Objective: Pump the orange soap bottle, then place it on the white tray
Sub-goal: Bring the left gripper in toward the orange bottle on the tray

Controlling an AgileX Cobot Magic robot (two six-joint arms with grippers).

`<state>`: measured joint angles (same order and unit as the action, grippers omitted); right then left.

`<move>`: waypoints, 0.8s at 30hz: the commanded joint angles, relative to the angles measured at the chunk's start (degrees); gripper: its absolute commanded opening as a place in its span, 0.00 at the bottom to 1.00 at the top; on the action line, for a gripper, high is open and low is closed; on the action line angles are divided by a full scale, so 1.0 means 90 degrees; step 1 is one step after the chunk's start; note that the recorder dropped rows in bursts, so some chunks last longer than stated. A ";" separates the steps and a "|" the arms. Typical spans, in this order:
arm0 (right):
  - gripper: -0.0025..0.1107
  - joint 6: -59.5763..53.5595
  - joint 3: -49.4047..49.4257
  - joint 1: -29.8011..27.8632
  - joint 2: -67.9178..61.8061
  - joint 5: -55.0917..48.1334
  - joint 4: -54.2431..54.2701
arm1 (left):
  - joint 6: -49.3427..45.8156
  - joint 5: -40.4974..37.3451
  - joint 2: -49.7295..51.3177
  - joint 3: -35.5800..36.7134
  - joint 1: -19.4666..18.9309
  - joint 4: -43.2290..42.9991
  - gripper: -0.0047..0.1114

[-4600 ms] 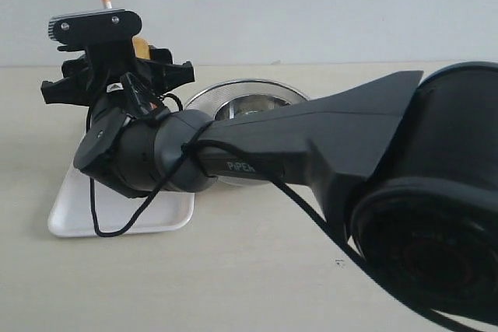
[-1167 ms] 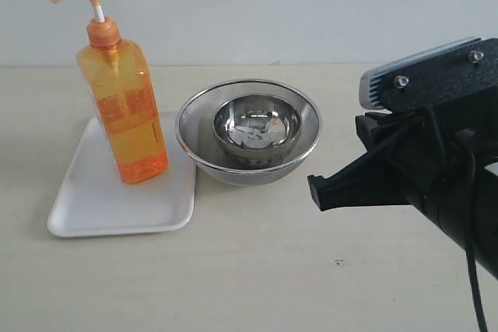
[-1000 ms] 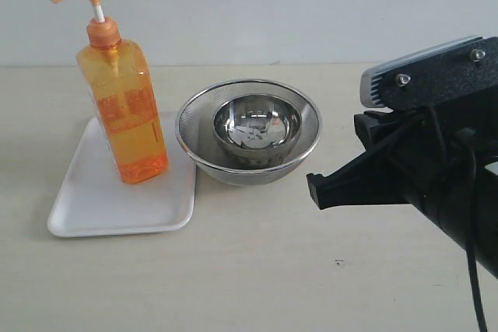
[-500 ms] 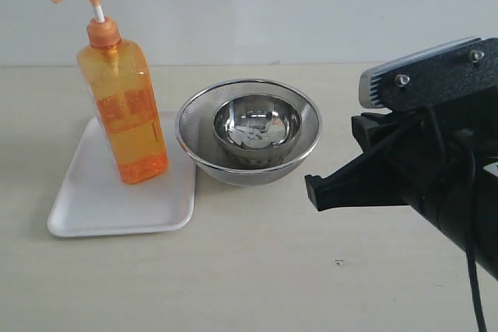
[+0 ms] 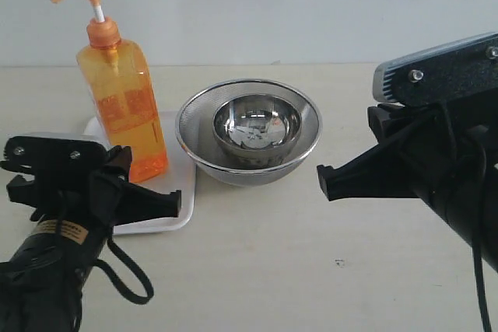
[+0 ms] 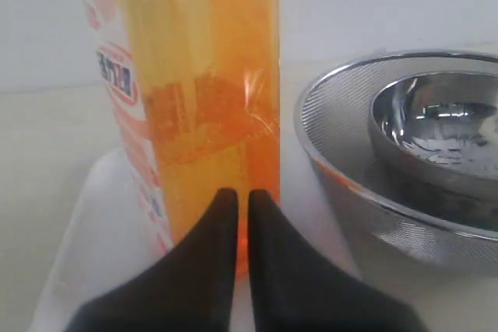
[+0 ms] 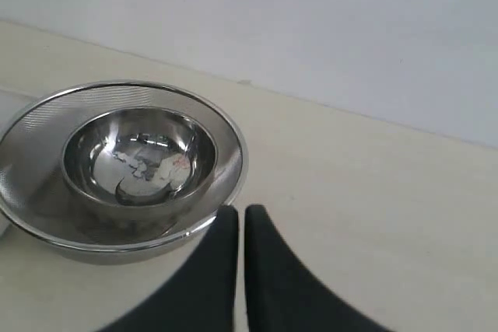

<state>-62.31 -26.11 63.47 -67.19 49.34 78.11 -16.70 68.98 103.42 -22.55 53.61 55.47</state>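
Observation:
I should move back, open, go up and close around the bottle's upper body [image 5: 117, 71], because my left gripper's closed fingers point at the orange soap bottle's lower part [image 6: 198, 207].
The orange soap bottle [image 5: 124, 106] stands upright on the white tray [image 5: 179, 180], pump head raised and spout pointing left. In the left wrist view the bottle [image 6: 210, 91] fills the middle, its label on one side, with the tray [image 6: 101, 231] under it. My left gripper [image 6: 241, 196] is shut and empty, its tips just in front of the bottle's lower part; I cannot tell whether they touch. The left arm [image 5: 70, 192] sits low in front of the tray. My right gripper [image 7: 240, 211] is shut and empty, well away from the bowls, to their front right.
Two nested round steel bowls [image 5: 249, 130] stand right beside the tray; they also show as bowls [image 6: 436, 130] and bowls [image 7: 132, 153] in the wrist views. The right arm [image 5: 436, 161] hangs over the table's right side. A pale wall closes the back.
The left arm has come into view at the lower left, in front of the tray. The right arm has shifted far right. The bottle has moved slightly left; tray and bowls have not moved.

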 commanded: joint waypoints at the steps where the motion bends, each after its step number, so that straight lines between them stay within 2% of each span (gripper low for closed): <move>1: 0.02 0.0039 0.0036 0.0006 -0.0009 0.0052 -0.0060 | 0.0171 0.0109 0.0321 -0.0534 -0.0192 -0.0565 0.08; 3: 0.02 0.0040 0.0036 0.0006 -0.0009 0.0023 -0.0060 | 0.0097 0.0109 0.0321 -0.0685 -0.0281 -0.0880 0.15; 5: 0.02 0.0040 0.0036 0.0006 -0.0009 0.0008 -0.0086 | 0.0115 0.0109 0.0321 -0.0825 -0.0281 -0.1161 0.46; 6: 0.02 0.0040 0.0036 0.0006 -0.0009 0.0008 -0.0086 | 0.0115 0.0109 0.0321 -0.0839 -0.0281 -0.1117 0.57; 7: 0.02 0.0055 0.0036 0.0006 -0.0009 -0.0002 -0.0105 | 0.0145 0.0109 0.0331 -0.0947 -0.0297 -0.0854 0.74; 8: 0.02 0.0067 0.0036 0.0006 -0.0009 -0.0030 -0.0124 | 0.0232 0.0109 0.0331 -0.1050 -0.0302 -0.0704 0.78; 11: 0.02 0.0203 0.0036 0.0006 -0.0009 -0.0134 -0.0229 | -0.0176 -0.0328 0.0426 -0.1700 -0.0498 -0.0384 0.78; 14: 0.02 0.0204 0.0036 0.0006 -0.0009 -0.0181 -0.0229 | -0.0629 -0.0370 0.0717 -0.2175 -0.0700 -0.0336 0.78; 16: 0.02 0.0204 0.0036 0.0006 -0.0009 -0.0181 -0.0229 | -0.0740 -0.0370 0.0881 -0.2405 -0.0797 0.0018 0.78; 20: 0.02 0.0204 0.0036 0.0006 -0.0009 -0.0181 -0.0267 | -0.0998 -0.0132 0.0900 -0.2500 -0.0810 0.0303 0.78; 24: 0.02 0.0204 0.0036 0.0006 -0.0009 -0.0181 -0.0397 | -0.0978 -0.0687 0.0792 -0.2500 -0.0665 0.0864 0.78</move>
<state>-60.82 -26.11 63.47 -67.19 47.64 75.73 -25.10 65.02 111.30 -44.68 46.95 59.05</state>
